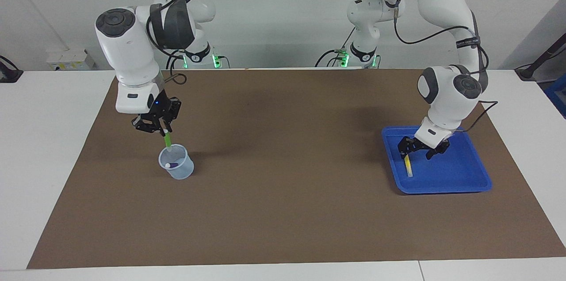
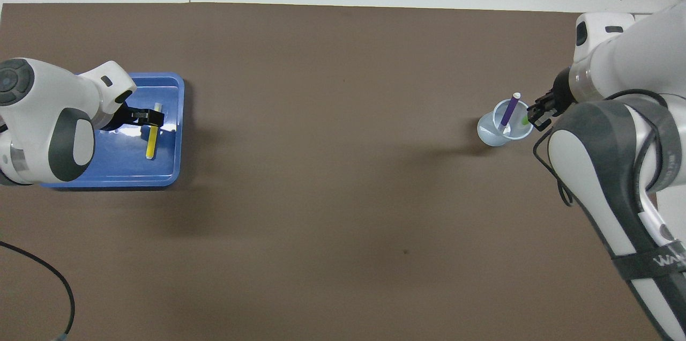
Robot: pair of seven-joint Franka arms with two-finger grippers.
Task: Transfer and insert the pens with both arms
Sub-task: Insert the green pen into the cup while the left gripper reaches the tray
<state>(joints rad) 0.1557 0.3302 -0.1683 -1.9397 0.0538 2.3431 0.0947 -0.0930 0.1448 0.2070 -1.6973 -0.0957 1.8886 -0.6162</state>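
Note:
I expect the tray to be empty when I lift the yellow pen (image 2: 152,142) out, because I can see only that pen in the blue tray (image 2: 122,157).
My right gripper (image 1: 162,130) (image 2: 537,113) is shut on the upper end of the bright green pen (image 1: 167,141) (image 2: 524,122). The pen hangs nearly upright, its lower end at the rim of the clear cup (image 1: 177,169) (image 2: 492,134). A purple pen (image 1: 172,165) (image 2: 510,109) leans inside that cup. At the left arm's end of the table the yellow pen (image 1: 408,167) (image 2: 151,143) lies in the blue tray (image 1: 446,187) (image 2: 163,172). My left gripper (image 1: 418,153) (image 2: 146,117) is low in the tray and open, over the pen's end farther from the robots.
A brown mat (image 1: 287,175) covers the table between cup and tray. A black cable (image 2: 48,276) hangs from the left arm, above the mat. White table shows around the mat.

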